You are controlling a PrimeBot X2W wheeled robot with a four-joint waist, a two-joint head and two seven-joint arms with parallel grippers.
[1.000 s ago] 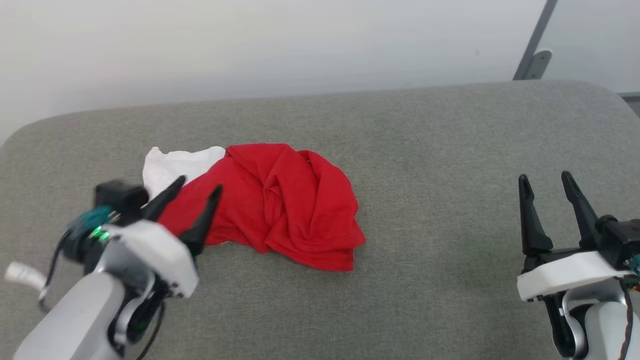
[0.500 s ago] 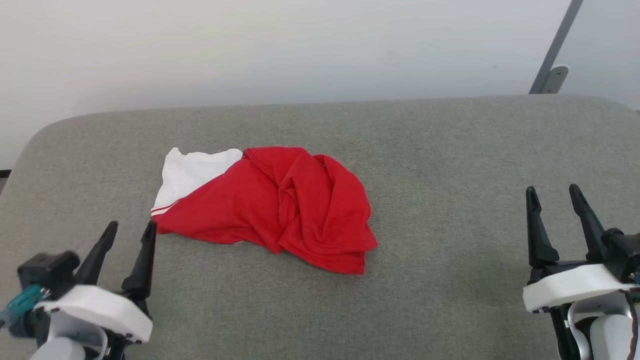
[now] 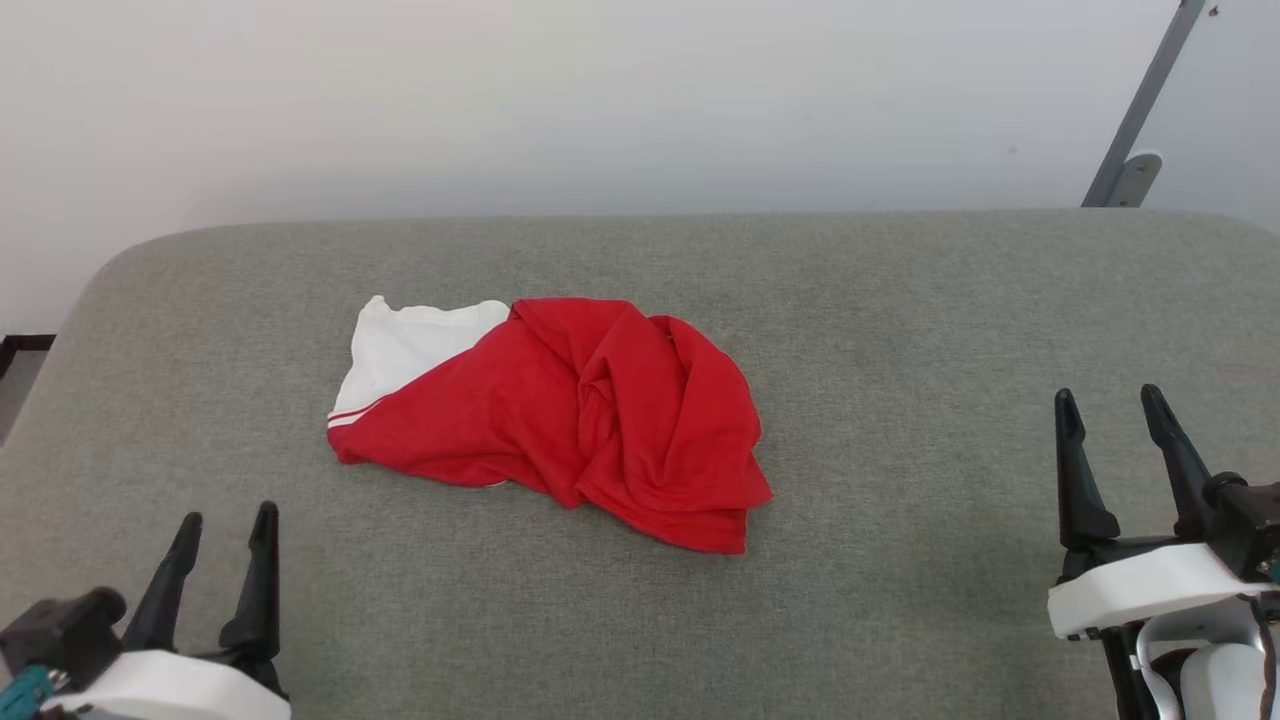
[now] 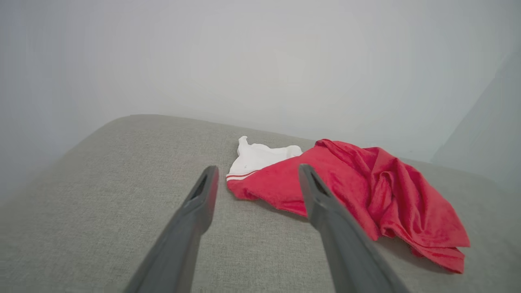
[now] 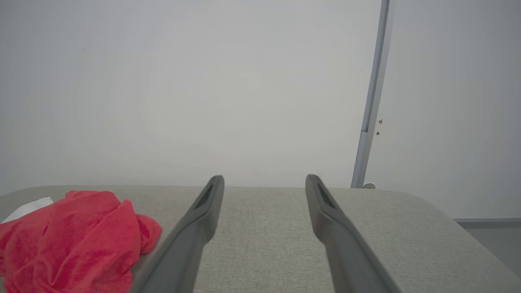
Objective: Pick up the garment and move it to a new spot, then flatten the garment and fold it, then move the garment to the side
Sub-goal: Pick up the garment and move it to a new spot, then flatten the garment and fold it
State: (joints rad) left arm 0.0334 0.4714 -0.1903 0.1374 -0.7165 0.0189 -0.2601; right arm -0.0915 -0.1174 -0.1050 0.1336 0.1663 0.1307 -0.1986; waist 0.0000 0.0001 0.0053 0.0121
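Note:
I should expect more striped trim hidden under the garment's red lower edge (image 3: pixel 446 470), because a sliver of white (image 3: pixel 495 484) shows below it.
The garment (image 3: pixel 570 420) lies crumpled in a heap on the grey padded surface, red with one white sleeve and striped trim poking out at its left end. The left wrist view has the garment (image 4: pixel 350 195) ahead and to the right, and in the right wrist view the garment (image 5: pixel 77 240) sits at the lower left. My left gripper (image 3: pixel 227 518) is open at the lower left, short of the heap and holding nothing. My right gripper (image 3: pixel 1110 402) is open far to the right, also empty. Both pairs of fingers (image 4: pixel 201 195) (image 5: pixel 211 195) stand spread apart over bare cloth.
The grey padded surface (image 3: pixel 950 350) has rounded corners and ends at a pale wall behind. A grey metal post with a bracket (image 3: pixel 1135 150) stands beyond the back right corner. A dark gap (image 3: pixel 15 345) shows past the left edge.
My left arm has drawn back from over the garment's left end to the near left, open throughout. The head camera has shifted, so the whole scene sits further right and lower. The garment lies as before.

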